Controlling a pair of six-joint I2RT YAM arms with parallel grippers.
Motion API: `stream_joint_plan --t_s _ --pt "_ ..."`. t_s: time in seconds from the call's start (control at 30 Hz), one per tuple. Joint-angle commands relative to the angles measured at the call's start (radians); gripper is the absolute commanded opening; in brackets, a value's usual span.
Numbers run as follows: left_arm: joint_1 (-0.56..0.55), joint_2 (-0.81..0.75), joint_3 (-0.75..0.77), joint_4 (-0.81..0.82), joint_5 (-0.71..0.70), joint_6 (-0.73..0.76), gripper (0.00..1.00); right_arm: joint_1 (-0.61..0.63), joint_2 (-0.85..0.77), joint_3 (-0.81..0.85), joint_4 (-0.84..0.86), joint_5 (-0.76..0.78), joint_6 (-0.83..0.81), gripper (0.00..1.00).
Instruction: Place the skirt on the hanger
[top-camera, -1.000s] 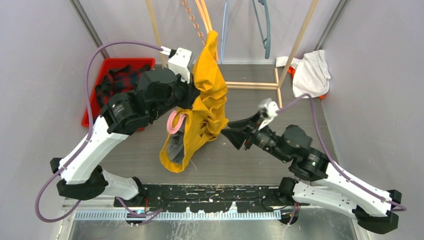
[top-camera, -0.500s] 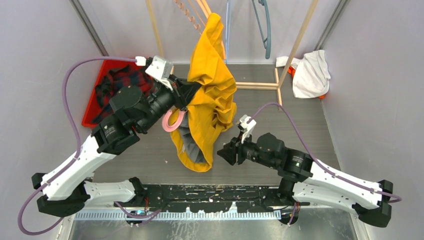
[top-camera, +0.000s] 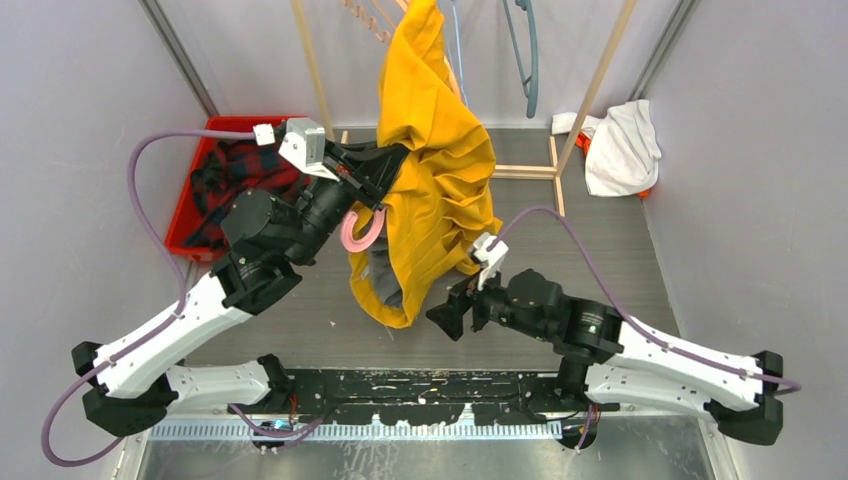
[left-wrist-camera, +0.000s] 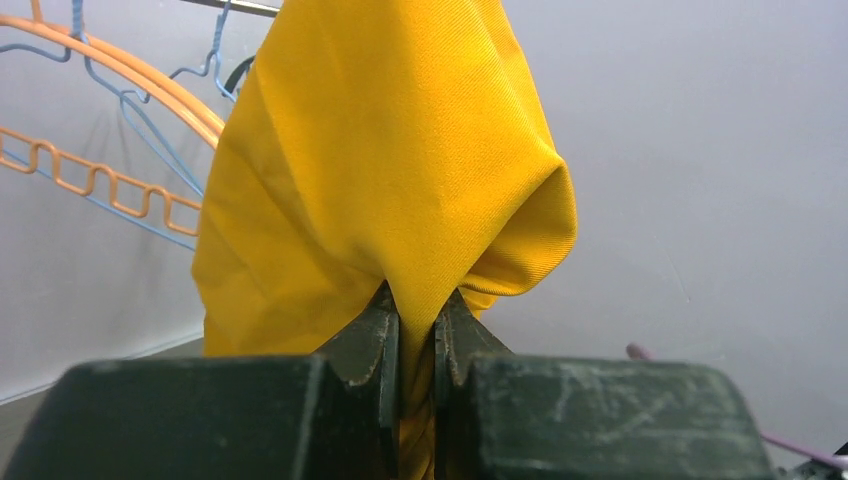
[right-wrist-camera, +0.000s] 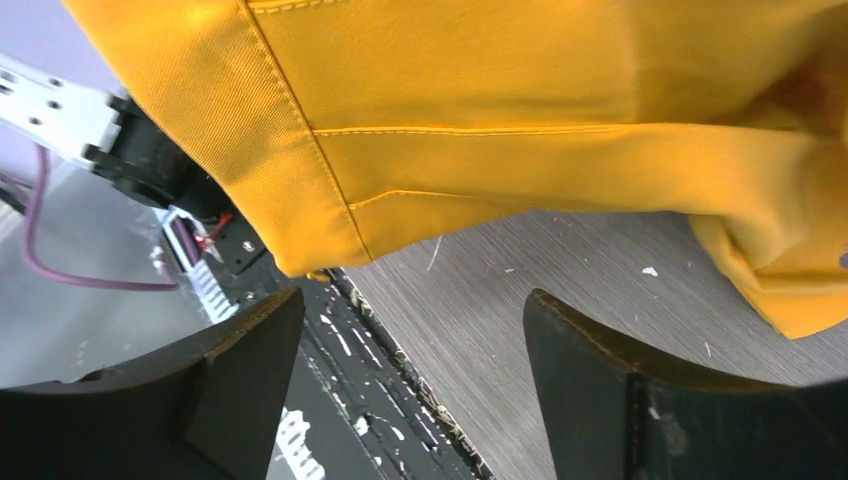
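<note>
The bunched skirt is up among the hangers. My left gripper should first bring it down clear of them, and then my right gripper should take the cloth by the pink hanger hook.
A mustard-yellow skirt hangs in the air above the table's middle, its top up among the hangers on the rack. My left gripper is shut on a fold of the skirt and holds it up. A pink hanger hook shows beside the skirt under my left wrist. My right gripper is open and empty, low beside the skirt's lower hem, not touching it. Orange and blue hangers hang behind the skirt.
A red bin with dark plaid cloth sits at the back left. White cloth lies at the back right. A wooden rack frame stands at the back with a teal hanger. The black base rail runs along the near edge.
My left gripper has lifted the skirt up and to the right, toward the rack. My right arm has dropped and come to the front, away from the skirt, jaws open.
</note>
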Motion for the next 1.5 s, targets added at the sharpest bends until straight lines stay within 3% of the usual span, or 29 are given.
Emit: stream_joint_plan --t_s 0.0,0.23,0.37,0.47,0.57,0.7,1.0,1.13,1.23,1.33,1.47 --pt "-0.004 -0.053 -0.026 0.322 -0.066 -0.028 0.00 0.080 0.059 -0.006 0.137 0.121 0.013 0.89" --pt "-0.004 -0.097 -0.128 0.384 -0.226 -0.101 0.00 0.466 0.154 -0.005 0.266 0.677 -0.172 0.86" --pt "-0.004 -0.138 -0.165 0.364 -0.282 -0.132 0.00 0.562 0.114 0.019 0.270 0.749 -0.253 0.81" --pt "-0.004 -0.184 -0.191 0.339 -0.295 -0.150 0.00 0.580 0.029 0.036 0.221 0.737 -0.250 0.75" --pt "-0.005 -0.220 -0.235 0.375 -0.294 -0.150 0.00 0.579 0.022 0.082 0.154 0.747 -0.248 0.75" --pt "-0.005 -0.228 -0.263 0.415 -0.306 -0.171 0.00 0.579 0.164 0.175 0.120 0.799 -0.284 0.81" --pt "-0.004 -0.226 -0.282 0.460 -0.363 -0.228 0.00 0.578 0.398 0.260 0.231 0.869 -0.276 0.91" --pt "-0.004 -0.238 -0.292 0.444 -0.417 -0.273 0.00 0.569 0.481 0.293 0.201 1.074 -0.234 0.94" --pt "-0.005 -0.247 -0.299 0.426 -0.449 -0.304 0.00 0.527 0.498 0.298 0.157 1.126 -0.169 0.93" --pt "-0.004 -0.263 -0.321 0.414 -0.485 -0.348 0.00 0.489 0.464 0.269 0.148 1.143 -0.122 0.82" --pt "-0.004 -0.290 -0.371 0.428 -0.533 -0.403 0.00 0.463 0.412 0.246 0.161 1.102 -0.127 0.28"
